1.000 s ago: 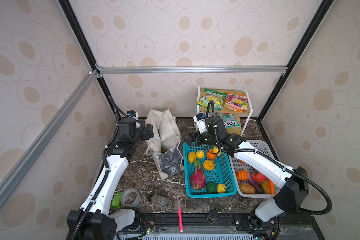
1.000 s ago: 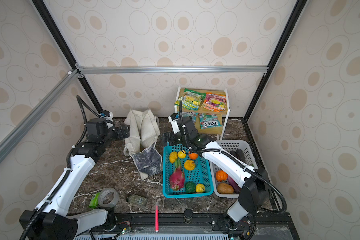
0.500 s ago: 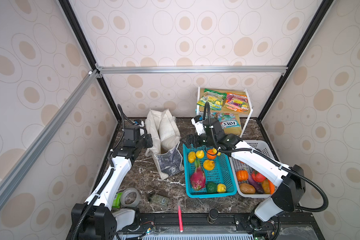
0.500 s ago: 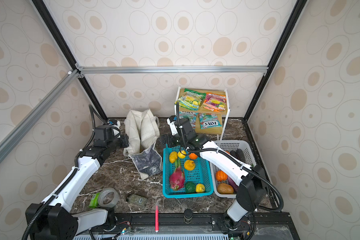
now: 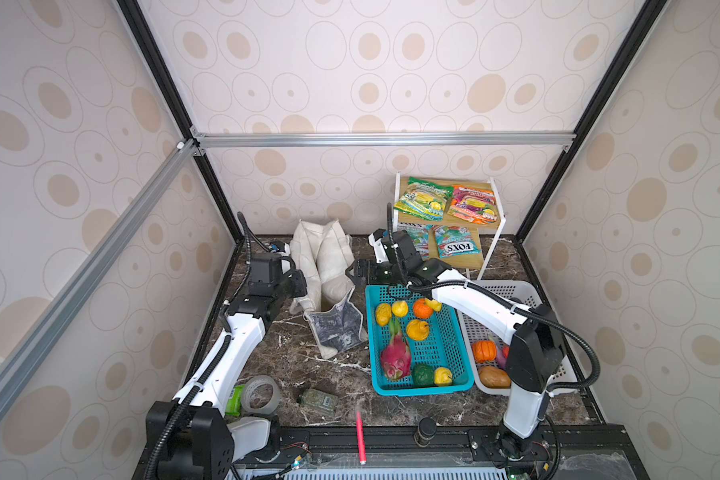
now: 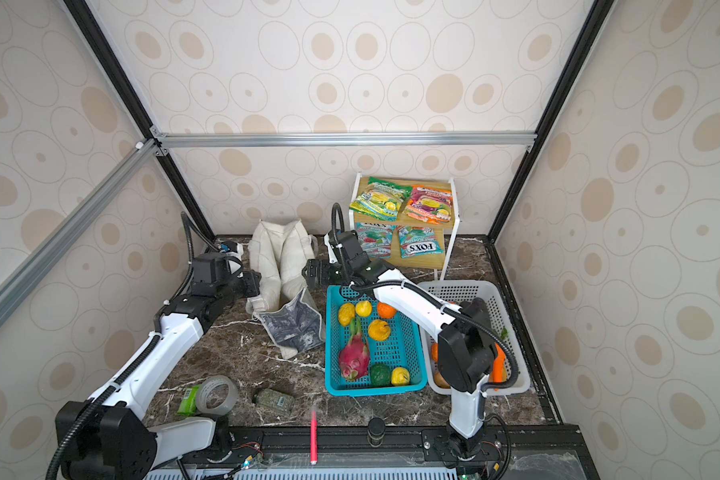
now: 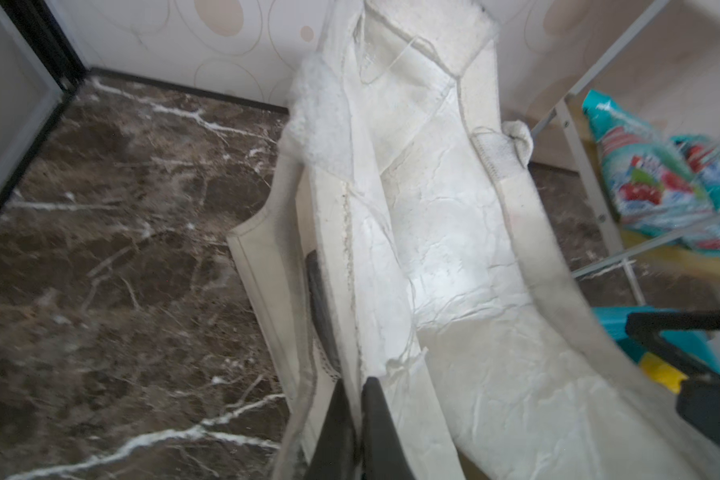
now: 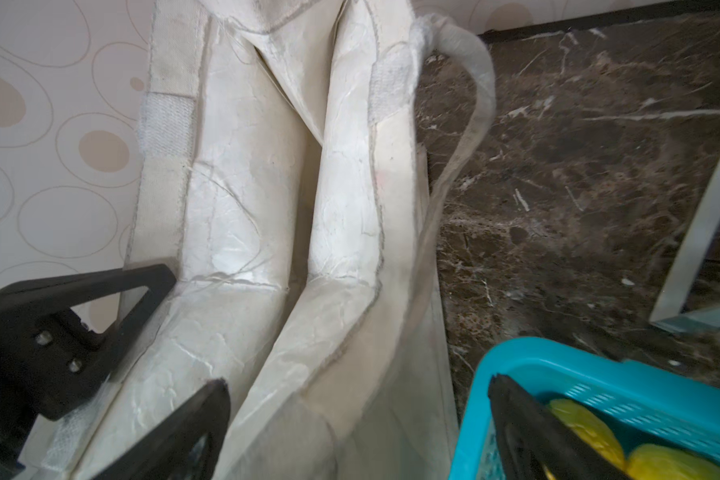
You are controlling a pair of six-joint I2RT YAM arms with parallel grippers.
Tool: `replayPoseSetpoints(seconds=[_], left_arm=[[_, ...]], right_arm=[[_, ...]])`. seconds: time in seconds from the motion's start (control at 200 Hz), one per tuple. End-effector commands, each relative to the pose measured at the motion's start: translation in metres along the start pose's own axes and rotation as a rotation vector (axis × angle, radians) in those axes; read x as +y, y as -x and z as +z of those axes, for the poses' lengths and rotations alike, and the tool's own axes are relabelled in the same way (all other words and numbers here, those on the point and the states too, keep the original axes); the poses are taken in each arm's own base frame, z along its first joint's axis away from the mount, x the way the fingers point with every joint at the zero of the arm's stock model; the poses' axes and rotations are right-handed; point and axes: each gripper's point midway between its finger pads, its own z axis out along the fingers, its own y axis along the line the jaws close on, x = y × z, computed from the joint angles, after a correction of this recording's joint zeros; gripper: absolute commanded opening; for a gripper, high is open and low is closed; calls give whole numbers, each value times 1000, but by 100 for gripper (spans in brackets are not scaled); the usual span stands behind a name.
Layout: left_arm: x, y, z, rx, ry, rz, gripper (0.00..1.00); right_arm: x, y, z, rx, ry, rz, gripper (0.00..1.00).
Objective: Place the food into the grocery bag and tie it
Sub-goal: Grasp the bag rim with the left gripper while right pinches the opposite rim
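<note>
The grocery bag's opening (image 5: 321, 276) hangs narrow with my left gripper on one rim, so next my right gripper draws the opposite rim (image 5: 348, 264) wide before I load food.
The off-white grocery bag (image 5: 325, 257) (image 6: 279, 257) slumps at the back of the table, its dark printed panel (image 5: 337, 328) folded out in front. My left gripper (image 5: 304, 286) (image 7: 356, 382) is shut on a fold of the bag's left rim (image 7: 433, 249). My right gripper (image 5: 356, 270) (image 8: 358, 380) is open, one finger over the bag's right side (image 8: 267, 208) and the other over the teal basket. The food lies apart from the bag: a dragon fruit (image 5: 395, 357), yellow fruits (image 5: 391, 311), an orange (image 5: 422, 307), a pumpkin (image 5: 484, 350) and snack packets (image 5: 422, 198).
The teal basket (image 5: 420, 390) stands right of the bag, with the white basket (image 5: 495, 286) beside it. A white-framed wooden shelf (image 5: 493, 245) stands at the back right. A tape roll (image 5: 260, 392), a small bottle (image 5: 319, 401) and a red pen (image 5: 360, 436) lie near the front edge.
My left gripper came down to the bag's left rim and shut on it. My right gripper shifted slightly toward the bag's right side and stayed open.
</note>
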Motion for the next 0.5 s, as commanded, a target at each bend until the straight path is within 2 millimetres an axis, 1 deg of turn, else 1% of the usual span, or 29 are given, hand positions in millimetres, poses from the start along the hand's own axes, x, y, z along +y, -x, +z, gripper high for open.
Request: replayPoseSetpoints(seconds=[0.0,0.05,0.11,0.18,0.285,0.305,0.335,0.355,0.36,0.365,0.375,0.38,0.385,0.4,0.405,0.41,0.45,0.495], left_arm=[[-8,12,-5,-44,-44,1,0],[-12,13,-6,-47,-65,-5,0],[-15,14,-6,-49,-82,-11,0],[-14,11,-5,-47,-83,-18,0],[-11,7,-5,-46,-76,-29,0],[-11,7,-5,-45,-76,-31,0],[-11,7,-5,-43,-79,-33,0],[-11,7,-5,-43,-81,-33,0],[-11,7,-5,-43,-82,-33,0],[-11,7,-5,-44,-81,-34,0],[-11,7,-5,-42,-82,-34,0],[-11,7,-6,-43,-81,-33,0],[-11,8,-6,-44,-81,-33,0],[-11,8,-6,-44,-81,-30,0],[-11,8,-6,-43,-81,-30,0],[-11,8,-6,-44,-81,-29,0],[-10,10,-8,-48,-73,-23,0],[-7,13,-10,-50,-54,-17,0]], right_arm=[[19,-7,12,19,108,84,93],[24,-5,13,6,146,112,91],[29,-2,15,-13,185,139,86],[32,0,18,-9,208,175,79],[32,-10,31,25,231,244,78],[31,-10,32,22,235,252,77],[29,-11,33,13,234,261,72],[28,-10,33,3,234,263,67],[28,-10,32,-2,235,262,67],[28,-9,32,-4,236,262,63],[28,-9,32,-10,238,261,60],[28,-8,31,-13,238,261,60],[28,-8,31,-15,237,260,56],[27,-7,31,-23,234,257,50],[26,-6,30,-29,232,255,47],[26,-6,30,-29,232,255,47],[24,-3,27,-42,218,246,36],[27,0,23,-50,220,229,18]])
